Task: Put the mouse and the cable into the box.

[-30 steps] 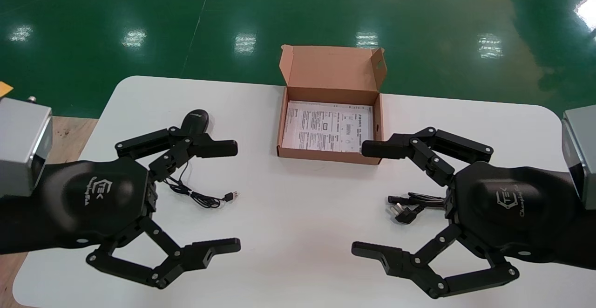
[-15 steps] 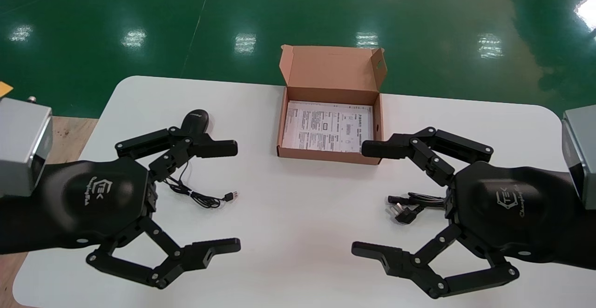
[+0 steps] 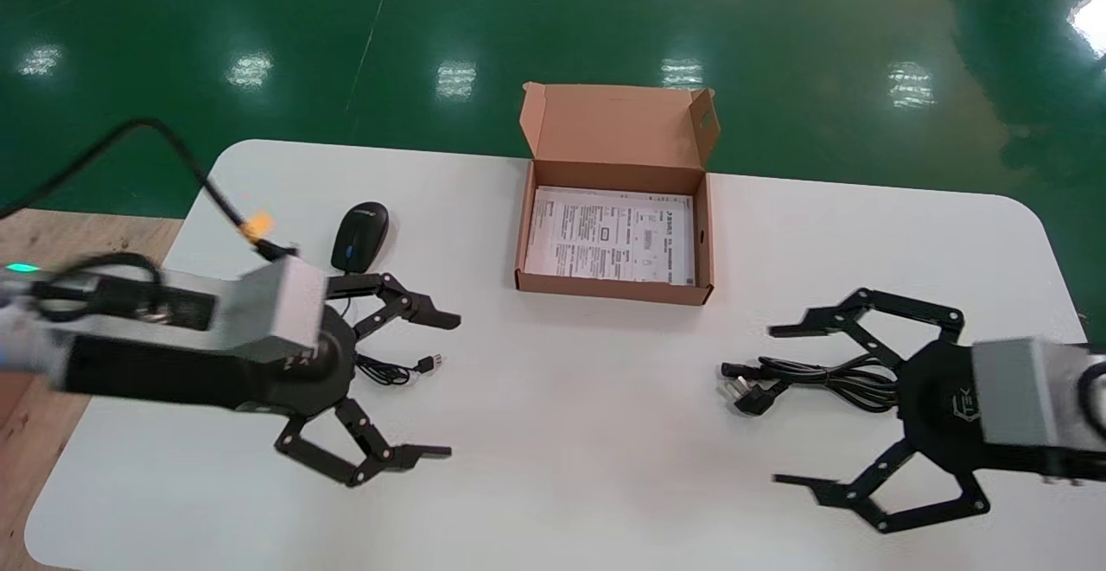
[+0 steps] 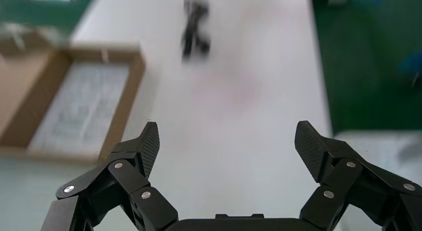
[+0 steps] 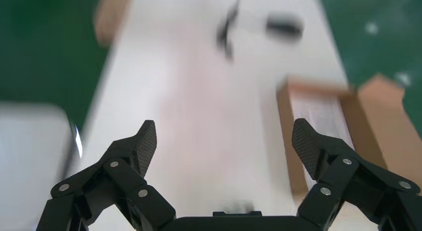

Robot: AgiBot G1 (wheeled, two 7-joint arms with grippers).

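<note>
The thin cord [image 3: 346, 307] is bunched up in tight loops [image 3: 384, 370], so I expect it to come along still bundled when I move the black mouse into the box.
The black mouse [image 3: 360, 236] lies on the white table's left part, its thin cord and USB plug [image 3: 399, 371] trailing toward me. A bundled black power cable [image 3: 812, 377] lies at the right. Between them at the back stands the open cardboard box [image 3: 613, 288] with a printed sheet inside. My left gripper [image 3: 451, 385] is open, well above the table just near of the mouse, above the cord. My right gripper [image 3: 775, 404] is open well above the table at the power cable. Both wrist views show empty open jaws, left gripper [image 4: 226, 144], right gripper [image 5: 224, 141], over bare table.
The box lid [image 3: 618, 126] stands upright at the back. The table [image 3: 562, 467] ends close to me and at the left, where wooden floor shows. Green floor lies beyond. The left wrist view shows the box [image 4: 134, 96] and the power cable [image 4: 195, 34], blurred.
Both arms swung down and outward from higher up to a hand's length above the table. The mouse and the power cable are now uncovered. Neither was touched.
</note>
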